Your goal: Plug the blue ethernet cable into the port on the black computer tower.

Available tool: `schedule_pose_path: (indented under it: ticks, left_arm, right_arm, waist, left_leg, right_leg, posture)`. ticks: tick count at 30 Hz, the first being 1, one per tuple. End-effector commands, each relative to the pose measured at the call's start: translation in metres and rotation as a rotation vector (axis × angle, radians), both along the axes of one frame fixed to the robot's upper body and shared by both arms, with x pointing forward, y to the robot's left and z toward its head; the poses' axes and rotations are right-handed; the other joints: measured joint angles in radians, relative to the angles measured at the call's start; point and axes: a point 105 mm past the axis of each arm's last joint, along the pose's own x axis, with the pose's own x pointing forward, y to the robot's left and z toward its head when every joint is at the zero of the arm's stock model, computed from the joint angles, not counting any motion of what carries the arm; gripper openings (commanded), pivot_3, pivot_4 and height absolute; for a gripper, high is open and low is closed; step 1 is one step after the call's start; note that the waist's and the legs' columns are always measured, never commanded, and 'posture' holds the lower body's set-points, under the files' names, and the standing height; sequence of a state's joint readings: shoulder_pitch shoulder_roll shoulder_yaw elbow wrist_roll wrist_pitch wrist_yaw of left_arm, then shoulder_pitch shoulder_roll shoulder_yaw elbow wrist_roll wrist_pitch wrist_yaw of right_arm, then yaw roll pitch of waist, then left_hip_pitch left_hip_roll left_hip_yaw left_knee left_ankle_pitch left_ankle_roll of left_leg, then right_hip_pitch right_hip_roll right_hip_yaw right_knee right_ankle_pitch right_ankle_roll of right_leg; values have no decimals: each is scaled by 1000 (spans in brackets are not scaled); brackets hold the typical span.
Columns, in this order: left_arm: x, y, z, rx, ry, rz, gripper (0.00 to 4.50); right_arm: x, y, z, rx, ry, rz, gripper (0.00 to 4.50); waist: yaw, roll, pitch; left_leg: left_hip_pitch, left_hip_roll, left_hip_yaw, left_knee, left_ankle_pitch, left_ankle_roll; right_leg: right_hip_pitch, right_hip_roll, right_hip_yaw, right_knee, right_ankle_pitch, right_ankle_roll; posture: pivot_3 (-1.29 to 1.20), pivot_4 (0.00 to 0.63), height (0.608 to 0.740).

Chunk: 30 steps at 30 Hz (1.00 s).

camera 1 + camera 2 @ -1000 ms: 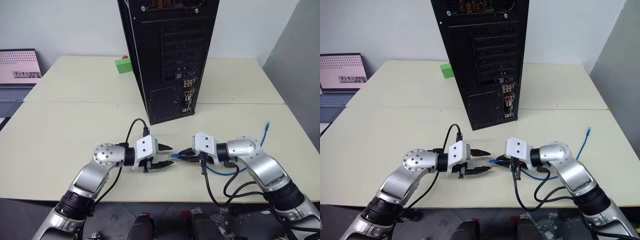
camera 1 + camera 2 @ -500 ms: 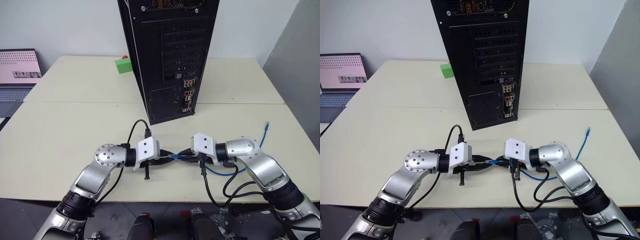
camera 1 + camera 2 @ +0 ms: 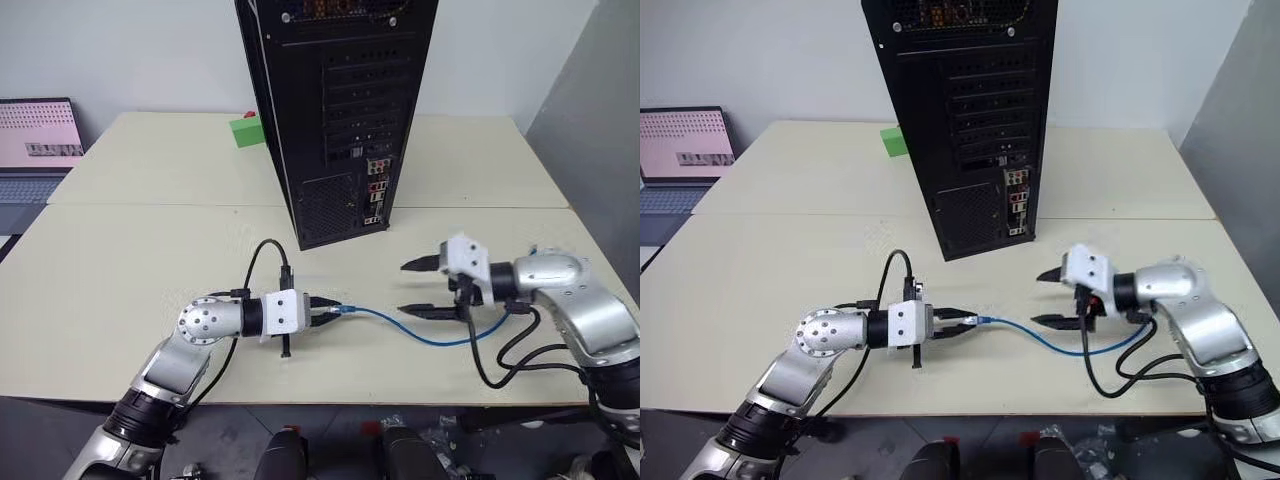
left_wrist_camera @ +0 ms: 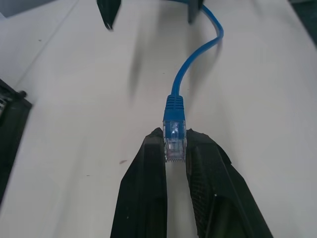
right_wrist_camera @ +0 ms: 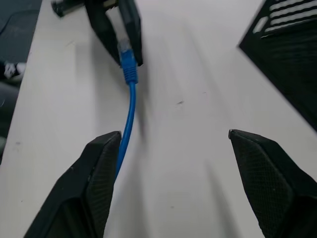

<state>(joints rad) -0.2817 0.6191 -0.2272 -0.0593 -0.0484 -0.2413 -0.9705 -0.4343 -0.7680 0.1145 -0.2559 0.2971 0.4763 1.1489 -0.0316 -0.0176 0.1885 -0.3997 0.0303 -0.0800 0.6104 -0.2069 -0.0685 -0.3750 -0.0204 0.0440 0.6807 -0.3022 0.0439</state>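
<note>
The clear plug [image 3: 971, 321] that must enter the port is covered by my left gripper's fingers, so next my right gripper grips the blue ethernet cable [image 3: 1002, 320] behind the plug.
The blue ethernet cable [image 3: 385, 320] lies across the near side of the table and curves off toward my right arm. My left gripper [image 3: 328, 310] points right and is shut on the cable's clear plug [image 4: 174, 141]. My right gripper [image 3: 402, 288] stands open a hand's width to the right, one finger above the cable and one beside it, touching nothing. The black computer tower [image 3: 340, 100] stands behind them with its rear panel facing me. Low on that panel is a cluster of small coloured connectors [image 3: 376, 190]; I cannot tell which one is the port.
A grey laptop [image 3: 35, 140] with a pink screen sits at the far left. A green block [image 3: 245, 130] lies just left of the tower. A grey wall [image 3: 600, 150] stands close on the right. Black robot wires [image 3: 500, 365] hang under my right arm.
My left gripper rolled and shut on the plug. My right gripper let go of it, opened wide, and drew away to the right and upward, leaving the cable slack, held only by my left gripper.
</note>
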Motion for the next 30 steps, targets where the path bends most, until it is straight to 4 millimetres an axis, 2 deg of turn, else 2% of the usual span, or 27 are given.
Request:
schedule_pose_path:
  ticks: [1,7,11,19,30]
  left_arm:
    - [4,2,18,-20,-215,-5,292]
    - [6,8,25,17,-509,-73,292]
    - [8,9,31,15,-640,-100,292]
    - [9,2,43,-7,-761,-144,292]
    - [3,-6,49,-31,-808,-174,292]
  right_arm:
    - [-4,-4,10,76,14,-40,3645]
    - [-16,1,8,176,133,-77,3645]
    - [-19,19,13,284,208,-84,3645]
    - [-19,46,18,389,296,-65,3645]
    - [-17,68,21,454,365,-8,3645]
  waist:
    - [1,0,0]
    - [1,0,0]
    - [0,0,0]
    - [1,0,0]
    - [0,0,0]
  left_leg:
    - [0,0,0,0,0,0]
    - [0,0,0,0,0,0]
    - [0,0,0,0,0,0]
    - [0,0,0,0,0,0]
    - [0,0,0,0,0,0]
  right_leg:
    - [0,0,0,0,0,0]
    - [0,0,0,0,0,0]
    - [0,0,0,0,0,0]
    - [0,0,-1,1,0,0]
    - [0,0,0,1,0,0]
  posture:
    - [0,150,740]
    - [0,150,740]
    - [0,150,740]
    - [0,150,740]
    - [0,150,740]
